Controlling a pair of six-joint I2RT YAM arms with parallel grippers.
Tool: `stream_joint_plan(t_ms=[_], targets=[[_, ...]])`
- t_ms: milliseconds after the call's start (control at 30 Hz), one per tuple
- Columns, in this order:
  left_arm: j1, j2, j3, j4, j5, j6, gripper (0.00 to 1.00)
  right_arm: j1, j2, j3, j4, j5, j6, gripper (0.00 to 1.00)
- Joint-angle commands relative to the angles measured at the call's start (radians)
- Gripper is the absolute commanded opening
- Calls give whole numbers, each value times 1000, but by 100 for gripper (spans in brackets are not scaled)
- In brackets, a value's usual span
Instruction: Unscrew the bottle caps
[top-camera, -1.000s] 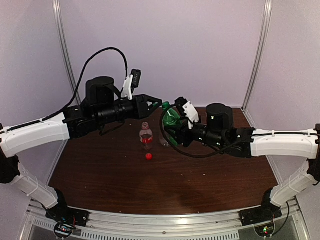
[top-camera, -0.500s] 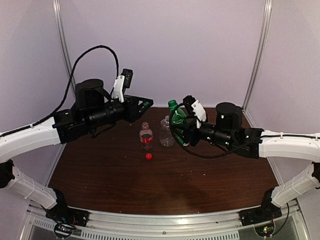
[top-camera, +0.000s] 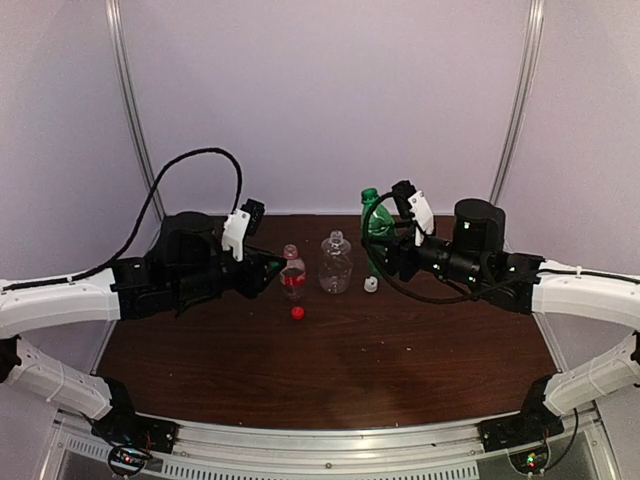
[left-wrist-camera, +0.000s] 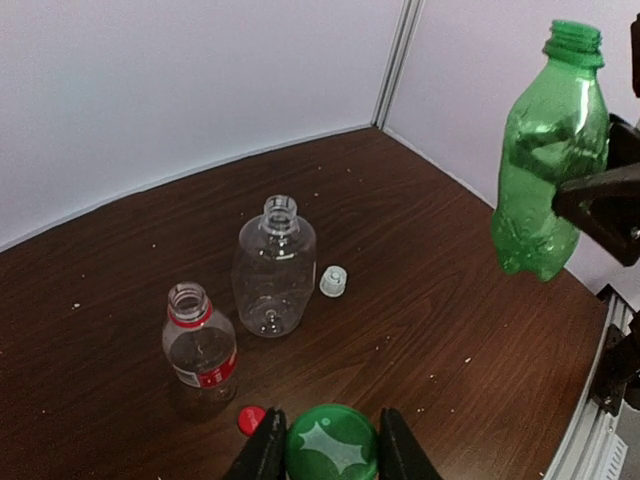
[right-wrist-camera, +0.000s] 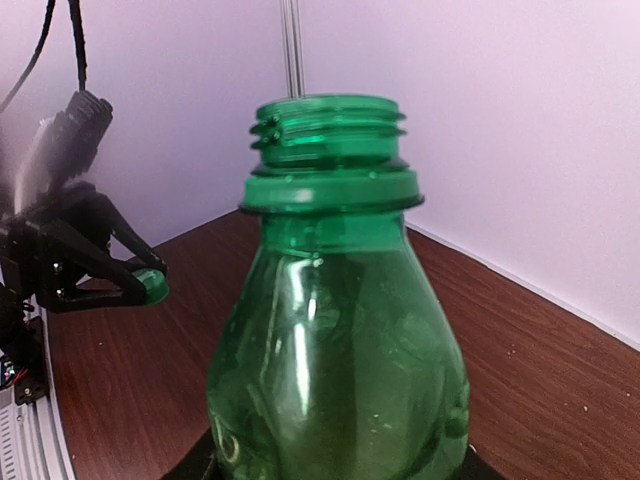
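I should now lower my left gripper to the open wood (top-camera: 269, 332) near the red cap and release there, with the green cap clear of the green bottle's opening (right-wrist-camera: 330, 135).
The green bottle (top-camera: 376, 226) hangs upright above the table's back right, its mouth open, with my right gripper (top-camera: 386, 252) shut round its lower body. It fills the right wrist view (right-wrist-camera: 335, 330). My left gripper (left-wrist-camera: 328, 440) is shut on the green cap (left-wrist-camera: 330, 452), high over the table just left of the red-label bottle (top-camera: 292, 272). That bottle stands open beside the rounded clear bottle (top-camera: 336, 264), also open. The red cap (top-camera: 297, 312) lies in front of the red-label bottle. The white cap (top-camera: 371, 284) lies right of the rounded bottle.
The dark wooden table (top-camera: 300, 370) is bounded by pale walls at the back and sides, with metal corner posts (top-camera: 130, 110). A black cable (top-camera: 190, 160) loops above my left arm. Small crumbs dot the tabletop.
My left arm has pulled back to the left and come down with the green cap. My right arm has carried the green bottle right and back, uncovering the rounded bottle and the white cap.
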Motion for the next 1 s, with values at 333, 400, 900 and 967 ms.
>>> stream_joint_plan(t_ms=[333, 400, 900, 967], targets=[[76, 146, -309, 228, -67, -110, 23, -8, 10, -11, 18, -54, 45, 38], [81, 192, -325, 260, -66, -115, 22, -8, 12, -11, 18, -59, 45, 38], [89, 404, -346, 386, -95, -115, 31, -8, 35, -13, 16, -74, 47, 38], [89, 405, -348, 385, -98, -113, 33, -8, 37, -14, 16, -76, 46, 38]])
